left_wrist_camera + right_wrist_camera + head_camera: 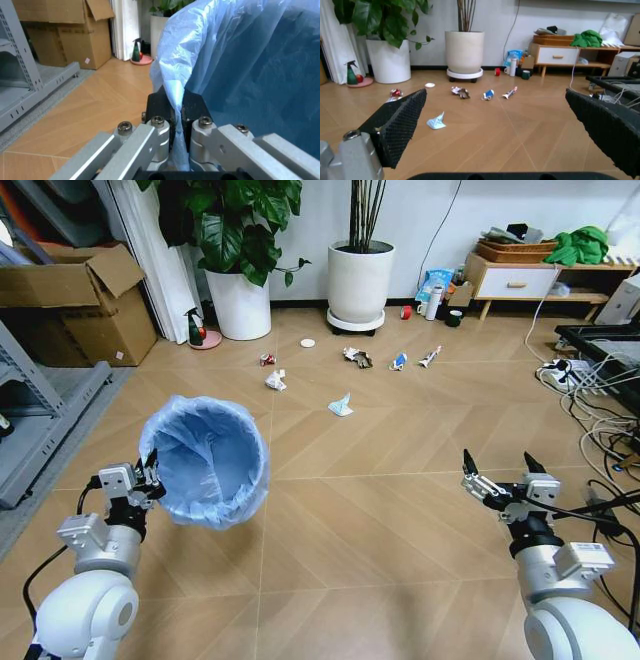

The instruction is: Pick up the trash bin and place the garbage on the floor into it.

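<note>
The paper wad (275, 380) will drop to the bottom when I let it fall in, because the light-blue bag gapes wide (212, 458) inside the trash bin.
My left gripper (143, 473) is shut on the left rim of the trash bin (207, 462), holding it off the floor (380, 510), tilted with its mouth facing me. In the left wrist view the fingers (162, 108) pinch the rim and the light-blue bag (250, 63). My right gripper (499, 470) stands open and empty at the right. The garbage lies ahead on the floor: a paper wad (275, 380), a red can (267, 360), a white lid (307, 342), a wrapper (341, 406) and a tube (429, 357). The right wrist view looks between the open fingers (400, 122) at the wrapper (436, 121).
Two white plant pots (360, 280) stand by the far wall, with a spray bottle (194, 328) at their left. Cardboard boxes (80, 305) and a grey rack (40, 410) line the left. Cables (590, 395) sprawl at the right. A low cabinet (515, 280) has bottles and a mug beside it.
</note>
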You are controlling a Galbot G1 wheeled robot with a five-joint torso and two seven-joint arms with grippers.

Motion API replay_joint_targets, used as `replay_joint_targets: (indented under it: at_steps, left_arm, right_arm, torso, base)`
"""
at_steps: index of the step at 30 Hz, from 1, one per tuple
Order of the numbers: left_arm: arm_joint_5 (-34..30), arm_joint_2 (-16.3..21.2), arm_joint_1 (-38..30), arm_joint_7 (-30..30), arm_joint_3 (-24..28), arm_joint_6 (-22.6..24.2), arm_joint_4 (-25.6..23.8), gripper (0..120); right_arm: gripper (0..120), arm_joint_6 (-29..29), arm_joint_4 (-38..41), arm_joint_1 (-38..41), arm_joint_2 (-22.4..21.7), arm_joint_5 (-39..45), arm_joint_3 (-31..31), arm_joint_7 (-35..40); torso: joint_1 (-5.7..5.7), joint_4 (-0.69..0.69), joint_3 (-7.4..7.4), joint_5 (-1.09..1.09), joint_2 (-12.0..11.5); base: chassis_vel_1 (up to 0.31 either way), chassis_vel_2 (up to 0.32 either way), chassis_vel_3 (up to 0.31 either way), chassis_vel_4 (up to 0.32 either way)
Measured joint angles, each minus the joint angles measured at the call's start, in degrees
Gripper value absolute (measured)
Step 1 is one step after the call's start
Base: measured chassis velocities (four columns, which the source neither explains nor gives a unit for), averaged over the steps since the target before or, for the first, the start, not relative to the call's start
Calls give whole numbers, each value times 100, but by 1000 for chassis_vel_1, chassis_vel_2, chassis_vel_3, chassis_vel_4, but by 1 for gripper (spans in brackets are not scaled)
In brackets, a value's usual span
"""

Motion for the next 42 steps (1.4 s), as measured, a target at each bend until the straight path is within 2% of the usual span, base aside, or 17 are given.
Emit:
replay_joint_targets:
  at_steps: [14,42]
  left_arm:
    - [101,2,70,45,70,-5,-60,0]
    - [235,-23,144,77,124,-59,-194,0]
  right_arm:
    - [100,15,-82,43,38,-100,-37,-8]
    - [100,115,-129,52,101,-210,-74,-58]
  torso:
    - [1,0,0,0,0]
    - [0,-1,0,0,0]
  base:
    - [-45,54,44,-65]
    - [-87,134,88,-137]
